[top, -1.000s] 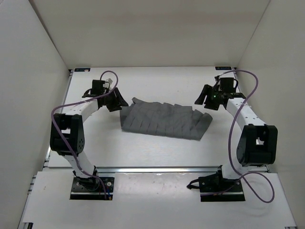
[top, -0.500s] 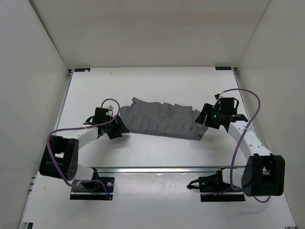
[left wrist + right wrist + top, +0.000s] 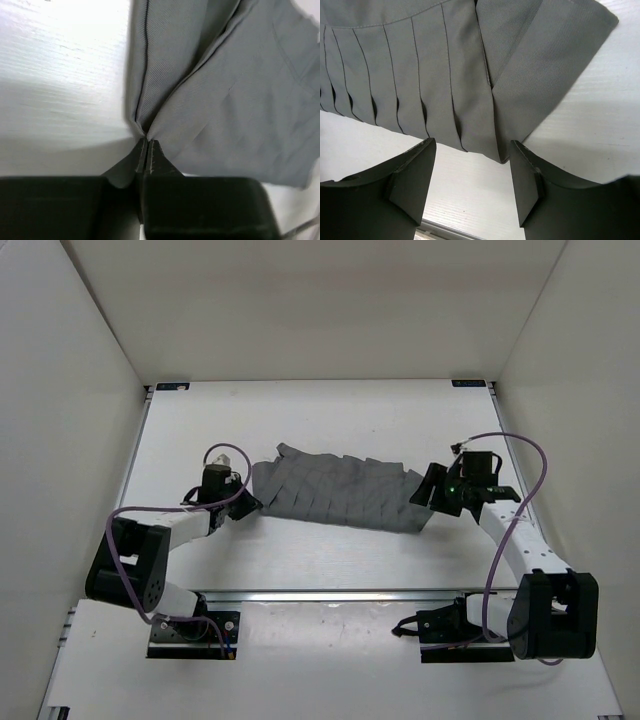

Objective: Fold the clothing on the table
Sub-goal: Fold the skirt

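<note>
The skirt's near corner (image 3: 501, 158) rests loose beside my right gripper's open fingers, which should pinch that corner (image 3: 417, 529) before my left gripper folds its end of the skirt across.
The clothing (image 3: 340, 493), a dark grey pleated skirt, lies spread across the middle of the white table (image 3: 330, 415). My left gripper (image 3: 251, 505) sits at the skirt's near left corner, jaws pinched together on the cloth edge (image 3: 146, 134), which puckers up between the fingertips in the left wrist view. My right gripper (image 3: 424, 491) hovers at the skirt's right end with its jaws wide apart. In the right wrist view the skirt's near corner (image 3: 501, 159) lies between the two open fingers (image 3: 415, 172), touching neither.
White walls close in the table on the left, back and right. A metal rail (image 3: 330, 593) runs along the near edge in front of the arm bases. Purple cables (image 3: 520, 455) loop above both arms.
Both arms swung from the far side of the skirt toward its near corners. The left gripper's jaws have closed on the left corner of the cloth. The right gripper stayed open.
</note>
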`<state>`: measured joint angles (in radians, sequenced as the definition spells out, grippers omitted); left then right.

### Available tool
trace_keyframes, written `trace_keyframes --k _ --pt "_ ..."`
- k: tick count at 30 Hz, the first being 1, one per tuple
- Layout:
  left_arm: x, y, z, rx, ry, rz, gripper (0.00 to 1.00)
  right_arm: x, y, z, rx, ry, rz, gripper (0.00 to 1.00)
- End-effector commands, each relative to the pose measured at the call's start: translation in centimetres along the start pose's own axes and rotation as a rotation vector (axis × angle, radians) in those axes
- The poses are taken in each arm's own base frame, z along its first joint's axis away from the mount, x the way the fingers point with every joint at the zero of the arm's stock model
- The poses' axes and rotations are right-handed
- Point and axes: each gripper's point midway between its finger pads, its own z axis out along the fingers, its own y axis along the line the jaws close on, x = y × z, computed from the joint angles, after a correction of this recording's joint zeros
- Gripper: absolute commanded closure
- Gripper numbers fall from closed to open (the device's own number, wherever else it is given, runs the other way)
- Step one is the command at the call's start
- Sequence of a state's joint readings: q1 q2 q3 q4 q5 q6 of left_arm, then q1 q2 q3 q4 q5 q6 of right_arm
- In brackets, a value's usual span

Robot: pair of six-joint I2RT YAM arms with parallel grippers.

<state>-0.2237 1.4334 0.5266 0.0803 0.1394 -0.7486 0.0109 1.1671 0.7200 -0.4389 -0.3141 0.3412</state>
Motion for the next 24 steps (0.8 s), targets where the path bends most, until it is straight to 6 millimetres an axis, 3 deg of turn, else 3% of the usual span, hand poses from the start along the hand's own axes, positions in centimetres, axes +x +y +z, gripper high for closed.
trace_keyframes --k 1,3,7,9,11,15,17,18,19,20,23,24 --pt "-1.1 -1.6 0.1 0.085 -0.043 -0.022 1.00 -0.4 0.2 0.1 -0.021 -0.032 -0.008 0.43" --pt "-1.7 -1.8 -0.5 0.107 -0.063 -0.035 1.00 1.2 0.2 0.8 -0.028 0.008 -0.004 0.43" --pt "-3.1 -0.1 -2.6 0.052 -0.122 -0.009 1.00 3.7 -0.1 2.4 -0.019 0.066 -0.003 0.44" --pt "-3.0 0.2 -3.5 0.045 -0.140 -0.002 1.00 5.0 0.1 3.2 -0.025 0.098 -0.022 0.47" --pt "-2.9 0.3 -4.0 0.040 -0.156 0.003 1.00 6.0 -0.7 4.3 0.013 0.135 -0.006 0.47" --pt "-2.1 0.7 -4.3 0.040 -0.144 -0.006 1.00 8.2 -0.3 5.7 0.019 0.235 -0.032 0.43" --pt "-2.1 1.3 -4.6 0.023 -0.156 -0.012 1.00 9.3 0.2 6.0 0.005 0.274 -0.040 0.51" --pt "-2.5 1.2 -5.0 0.026 -0.174 -0.009 1.00 9.4 0.6 6.3 -0.006 0.279 -0.048 0.60" --pt "-2.7 1.6 -5.4 0.015 -0.188 -0.015 1.00 9.6 1.1 6.6 -0.015 0.287 -0.063 0.74" --pt "-3.0 1.7 -5.8 0.003 -0.199 -0.013 1.00 9.1 1.6 6.9 -0.025 0.271 -0.067 1.00" --pt "-5.0 2.4 -7.4 -0.055 -0.234 0.027 1.00 7.9 2.8 7.9 -0.046 0.263 -0.063 1.00" --pt "-6.0 2.9 -7.9 -0.089 -0.257 0.034 1.00 8.3 2.7 8.4 -0.035 0.288 -0.068 1.00"
